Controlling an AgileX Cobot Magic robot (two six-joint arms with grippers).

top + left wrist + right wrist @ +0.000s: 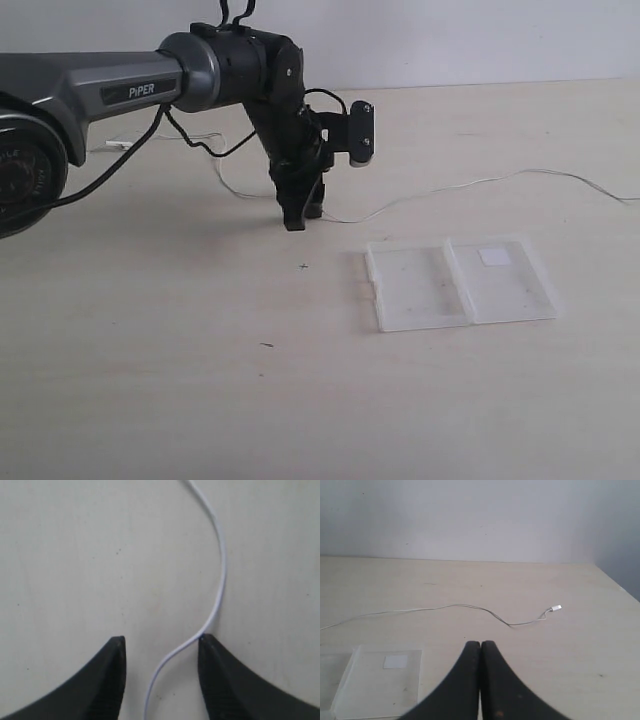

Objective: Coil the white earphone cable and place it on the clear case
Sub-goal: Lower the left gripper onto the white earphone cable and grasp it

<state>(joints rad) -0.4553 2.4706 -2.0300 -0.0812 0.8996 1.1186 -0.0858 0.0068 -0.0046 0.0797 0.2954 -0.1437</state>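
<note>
I expect the white earphone cable to hang in limp loops with its earbuds dangling when I lift it, because it lies in loose, slack curves.
The white earphone cable lies stretched across the table from far left to the right edge. My left gripper points down onto it near the middle. In the left wrist view the gripper is open, and the cable runs between the fingers, touching one fingertip. The clear case lies open and flat to the right of that gripper, with a white sticker on its right half. My right gripper is shut on nothing, held above the table near the case; the cable's plug end lies beyond it.
The left arm and its black cables stretch in from the left. The table's far edge meets a pale wall. A small dark speck lies in front.
</note>
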